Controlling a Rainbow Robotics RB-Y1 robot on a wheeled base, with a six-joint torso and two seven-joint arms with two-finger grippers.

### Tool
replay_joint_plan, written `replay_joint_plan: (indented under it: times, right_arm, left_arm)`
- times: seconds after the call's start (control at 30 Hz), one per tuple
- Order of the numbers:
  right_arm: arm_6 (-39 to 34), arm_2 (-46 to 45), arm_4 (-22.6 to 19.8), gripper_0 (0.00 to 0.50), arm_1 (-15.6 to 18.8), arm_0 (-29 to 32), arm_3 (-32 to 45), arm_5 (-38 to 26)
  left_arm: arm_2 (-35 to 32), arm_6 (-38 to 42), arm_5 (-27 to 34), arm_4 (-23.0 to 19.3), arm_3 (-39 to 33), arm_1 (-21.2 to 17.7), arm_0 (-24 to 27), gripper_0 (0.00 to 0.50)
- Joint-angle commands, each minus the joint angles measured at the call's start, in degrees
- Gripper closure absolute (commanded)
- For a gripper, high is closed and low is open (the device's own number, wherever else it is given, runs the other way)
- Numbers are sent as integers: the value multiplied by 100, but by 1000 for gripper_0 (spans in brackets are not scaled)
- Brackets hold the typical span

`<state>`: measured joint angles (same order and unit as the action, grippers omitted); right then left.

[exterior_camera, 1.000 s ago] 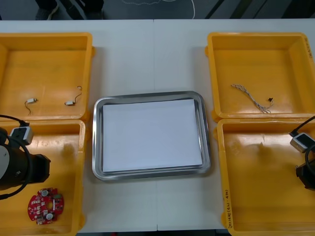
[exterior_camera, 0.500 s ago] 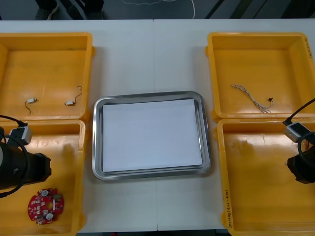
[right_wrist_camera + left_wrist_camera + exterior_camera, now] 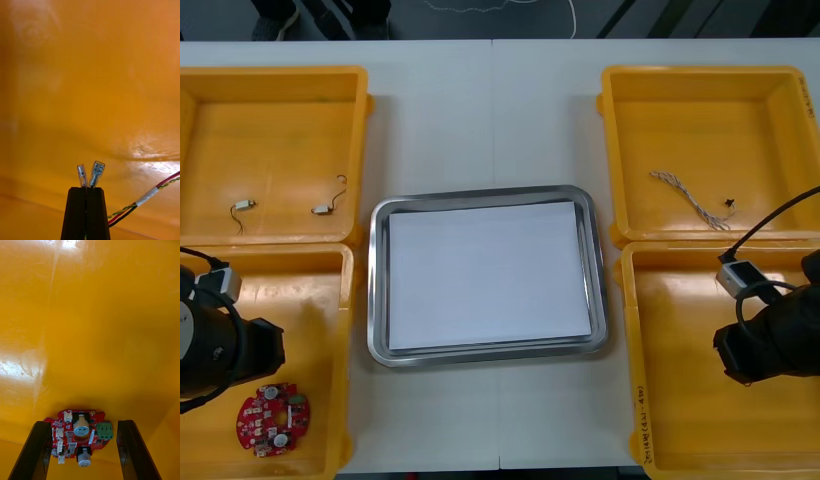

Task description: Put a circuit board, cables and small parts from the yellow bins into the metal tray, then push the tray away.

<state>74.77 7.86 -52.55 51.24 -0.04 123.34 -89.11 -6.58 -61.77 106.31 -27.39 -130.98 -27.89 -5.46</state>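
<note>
I expect the whole of the round red circuit board (image 3: 272, 420) to come along when I pull the blue round part (image 3: 271, 392), because that part stands seated on the board.
A round red circuit board (image 3: 272, 420) lies in the near left yellow bin (image 3: 320, 290). My left arm (image 3: 220, 345) hangs just above it. In the left wrist view my left gripper (image 3: 83, 424) is open, its fingers (image 3: 37, 450) on either side of the circuit board (image 3: 77, 437) without touching it. My right arm (image 3: 770, 340) is over the near right yellow bin (image 3: 680, 420). My right gripper (image 3: 86, 189) is shut on a red and yellow cable (image 3: 150, 195); two clear end connectors (image 3: 93, 173) stick out past the fingertips. The metal tray (image 3: 378, 300), white inside, sits between the bins.
The far left yellow bin (image 3: 280, 90) holds two small metal parts (image 3: 242, 207) (image 3: 325, 208). A twisted cable (image 3: 690, 198) lies in the far right yellow bin (image 3: 700, 90). Bare table runs beyond the tray.
My left gripper opened and its arm sank slightly toward the circuit board. My right arm moved left, farther in over the near right bin.
</note>
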Motion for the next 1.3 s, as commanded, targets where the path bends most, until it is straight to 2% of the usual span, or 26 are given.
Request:
replay_joint_plan:
  times: [0.03, 0.27, 0.3, 0.33, 0.37, 0.43, 0.5, 0.67, 0.9, 1.13, 1.3]
  right_arm:
    - [-226, 374, 148, 500, 150, -154, 156, 228]
    - [-200, 436, 333, 500, 141, -154, 41, 377]
    - [-191, 436, 368, 426, 141, -154, 24, 412]
    - [-174, 436, 386, 309, 141, -163, 6, 430]
    - [-174, 436, 412, 250, 150, -154, -3, 447]
    - [-174, 436, 509, 81, 141, -163, -3, 456]
    - [-182, 436, 553, 0, 141, -154, -3, 465]
    - [-235, 366, 641, 0, 141, -172, -3, 395]
    - [-385, -92, 544, 0, 141, -172, -3, -194]
    - [-1527, -628, 280, 0, 150, -172, -3, -818]
    - [-2538, -803, 263, 0, 141, -128, -20, -897]
  left_arm:
    - [166, -151, -225, 217, -68, -103, -289, 0]
    - [359, -336, -383, 481, 99, -103, -351, 0]
    - [386, -362, -409, 498, 134, -103, -351, 0]
    - [403, -397, -444, 516, 169, -103, -351, 0]
    - [412, -415, -462, 525, 187, -103, -351, 0]
    - [430, -476, -524, 551, 257, -103, -351, 0]
    - [447, -520, -550, 542, 292, -103, -351, 0]
    - [491, -617, -550, 533, 310, -103, -351, 0]
    - [579, -670, -515, 542, 310, -103, -412, 0]
    - [623, -670, -515, 551, 310, -76, -447, 0]
    - [649, -679, -515, 560, 310, -68, -491, 0]
